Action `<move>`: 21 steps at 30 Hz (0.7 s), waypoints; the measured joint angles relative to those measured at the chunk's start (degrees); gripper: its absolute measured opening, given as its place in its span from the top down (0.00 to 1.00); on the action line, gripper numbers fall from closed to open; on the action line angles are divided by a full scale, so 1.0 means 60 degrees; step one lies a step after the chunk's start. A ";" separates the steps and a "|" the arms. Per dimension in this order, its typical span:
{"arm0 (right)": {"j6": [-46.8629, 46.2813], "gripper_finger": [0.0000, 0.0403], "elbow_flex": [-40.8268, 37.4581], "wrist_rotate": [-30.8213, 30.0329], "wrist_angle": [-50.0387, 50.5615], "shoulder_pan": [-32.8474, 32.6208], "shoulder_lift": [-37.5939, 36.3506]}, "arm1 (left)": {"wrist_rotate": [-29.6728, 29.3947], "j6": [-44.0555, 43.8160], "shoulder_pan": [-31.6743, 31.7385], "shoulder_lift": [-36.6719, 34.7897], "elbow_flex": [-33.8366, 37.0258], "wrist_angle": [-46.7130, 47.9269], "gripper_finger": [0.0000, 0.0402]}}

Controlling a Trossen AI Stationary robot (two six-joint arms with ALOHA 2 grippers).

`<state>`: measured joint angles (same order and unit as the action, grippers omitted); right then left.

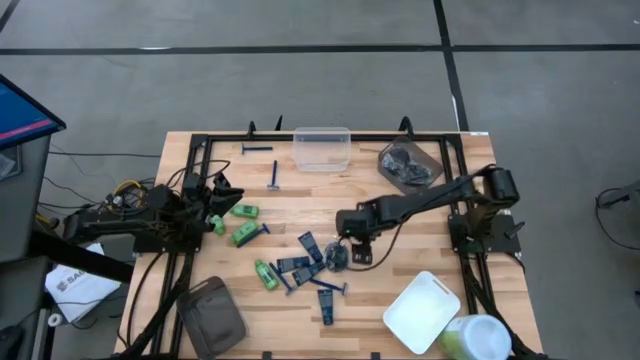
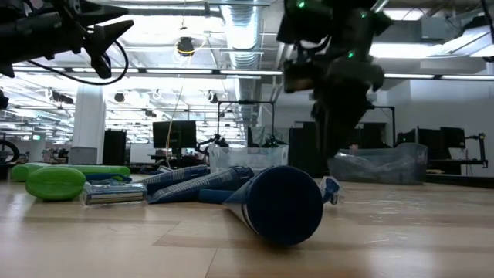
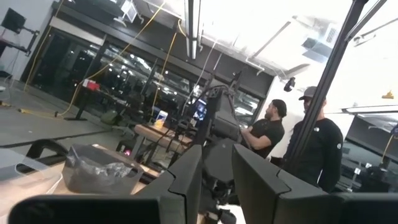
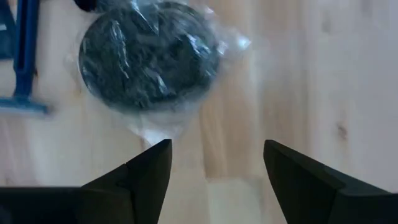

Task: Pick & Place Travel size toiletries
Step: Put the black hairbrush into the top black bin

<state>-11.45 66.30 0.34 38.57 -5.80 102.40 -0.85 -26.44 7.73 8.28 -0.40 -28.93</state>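
The clear wrap's corner [image 4: 155, 134] points toward the open fingers of my right gripper, so I should keep going down toward the dark disc's near edge [image 4: 153, 109] until the fingers pinch that corner.
The toiletries lie loose on the wooden table [image 1: 420, 240]: green mini bottles [image 1: 243, 233], flat navy tubes [image 1: 310, 245], thin blue razors [image 1: 274, 175] and a dark round disc in clear wrap [image 4: 149, 56]. My right gripper [image 4: 214, 162] hangs open, pointing down just above the table, right beside the disc [image 1: 337, 256]; nothing is between its fingers. A razor [image 4: 25, 56] lies beyond the disc. My left gripper [image 1: 225, 188] waits raised at the table's left, its fingers a little apart and holding nothing.
A clear tub [image 1: 322, 147] and a tub with dark wrapped discs [image 1: 408, 165] stand at the far edge. A white tub [image 1: 422, 312] is near right, a grey-brown tub [image 1: 212, 315] near left. Bare wood lies right of the disc. Two people [image 3: 292, 143] stand beyond the table.
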 joint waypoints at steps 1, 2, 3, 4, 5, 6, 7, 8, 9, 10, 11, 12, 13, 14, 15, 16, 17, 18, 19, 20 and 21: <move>0.0043 0.39 -0.0005 0.0007 0.0009 -0.0068 0.0096 | 0.0006 0.0000 0.0000 0.0024 0.0002 -0.0002 0.79; 0.0163 0.39 -0.0017 0.0025 0.0094 -0.0137 0.0178 | 0.0008 0.0000 0.0000 0.0072 0.0003 -0.0064 0.79; 0.0245 0.39 -0.0001 0.0080 -0.0066 -0.0198 0.0298 | 0.0002 0.0000 0.0000 0.0112 0.0002 -0.0096 0.79; 0.0312 0.39 0.0012 0.0133 -0.0258 -0.0268 0.0374 | 0.0004 0.0000 0.0000 0.0123 0.0003 -0.0061 0.79; 0.0410 0.39 0.0003 0.0135 -0.0171 -0.0337 0.0410 | 0.0009 0.0000 0.0000 0.0165 -0.0001 -0.0108 0.79; 0.0477 0.39 0.0008 0.0155 -0.0152 -0.0387 0.0507 | 0.0009 0.0000 0.0000 0.0226 -0.0001 -0.0168 0.79; 0.0489 0.39 0.0052 0.0160 -0.0349 -0.0443 0.0622 | -0.0003 0.0000 0.0000 0.0249 -0.0001 -0.0156 0.79; 0.0512 0.39 0.0052 0.0156 -0.0405 -0.0499 0.0688 | 0.0005 0.0000 0.0000 0.0271 0.0000 -0.0125 0.79; 0.0516 0.39 0.0031 0.0159 -0.0230 -0.0543 0.0725 | 0.0008 0.0000 0.0000 0.0334 -0.0001 -0.0194 0.79; 0.0511 0.39 0.0060 0.0167 -0.0321 -0.0576 0.0842 | 0.0000 0.0000 0.0000 0.0397 -0.0001 -0.0256 0.79; 0.0508 0.39 0.0102 0.0193 -0.0580 -0.0621 0.0967 | 0.0002 -0.0004 0.0000 0.0397 -0.0001 -0.0222 0.79; 0.0509 0.39 0.0083 0.0192 -0.0571 -0.0666 0.1014 | 0.0008 0.0000 0.0001 0.0428 -0.0001 -0.0249 0.79; 0.0508 0.39 0.0057 0.0196 -0.0404 -0.0724 0.1051 | 0.0009 -0.0004 0.0000 0.0499 -0.0001 -0.0331 0.79; 0.0486 0.39 0.0106 0.0194 -0.0685 -0.0775 0.1199 | -0.0004 -0.0004 0.0000 0.0524 -0.0001 -0.0389 0.79; 0.0386 0.39 0.0188 0.0127 -0.0819 -0.0816 0.1284 | 0.0002 -0.0004 0.0001 0.0509 -0.0001 -0.0353 0.79; 0.0360 0.39 0.0118 0.0125 -0.0809 -0.0856 0.1241 | 0.0020 -0.0004 0.0000 0.0562 -0.0001 -0.0417 0.79; 0.0334 0.39 0.0130 0.0100 -0.0824 -0.0860 0.1254 | 0.0034 -0.0004 0.0000 0.0628 -0.0002 -0.0521 0.79; 0.0305 0.39 0.0136 0.0103 -0.0847 -0.0860 0.1316 | 0.0017 -0.0004 0.0000 0.0619 -0.0001 -0.0497 0.79; 0.0159 0.39 0.0151 0.0110 -0.0887 -0.0854 0.1391 | 0.0024 -0.0004 0.0000 0.0650 -0.0001 -0.0508 0.79; 0.0056 0.39 0.0147 0.0087 -0.0894 -0.0843 0.1419 | 0.0029 -0.0002 0.0004 0.0693 -0.0001 -0.0595 0.79; -0.0051 0.40 0.0147 0.0004 -0.0897 -0.0842 0.1423 | 0.0031 -0.0004 0.0004 0.0699 -0.0001 -0.0588 0.79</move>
<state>-11.76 67.18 0.36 33.19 -10.85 110.94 -0.67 -26.46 7.75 12.47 -0.40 -32.46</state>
